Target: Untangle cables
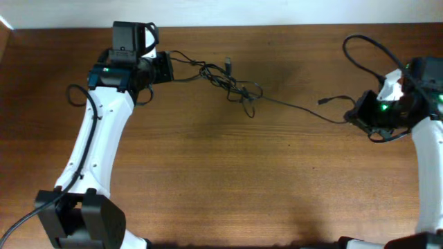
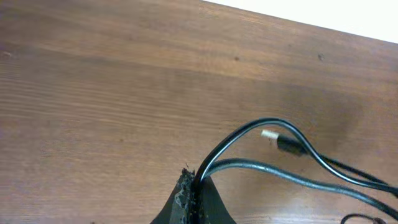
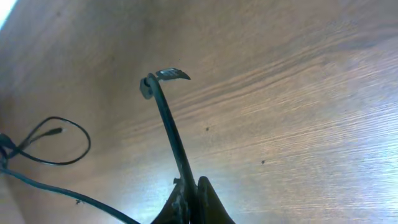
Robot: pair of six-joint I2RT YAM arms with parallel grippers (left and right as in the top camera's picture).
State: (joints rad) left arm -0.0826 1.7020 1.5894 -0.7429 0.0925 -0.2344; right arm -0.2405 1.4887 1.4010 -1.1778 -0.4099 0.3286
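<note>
The cord (image 1: 304, 108) runs tight from the robot's right gripper into the knotted clump, so the robot should ease it slack and move its left gripper onto the clump's loops (image 1: 227, 81).
The cables (image 1: 235, 86) form a small knotted clump of thin black cords at the back middle of the table, with strands running left and right. My left gripper (image 1: 168, 68) is shut on a cord at the clump's left end. In the left wrist view the pinched cord (image 2: 249, 134) loops out of the jaws (image 2: 198, 186) beside a small plug (image 2: 283, 144). My right gripper (image 1: 356, 114) is shut on the cord's right end. In the right wrist view that cord (image 3: 171, 134) rises from the jaws (image 3: 189, 193) to a plug tip (image 3: 163, 78).
Thicker black robot cables loop above the right arm (image 1: 367, 45) and beside the left arm (image 1: 76, 93). The table's back edge meets a white wall (image 1: 277, 10). Bare wooden tabletop (image 1: 242, 180) lies in front of the clump.
</note>
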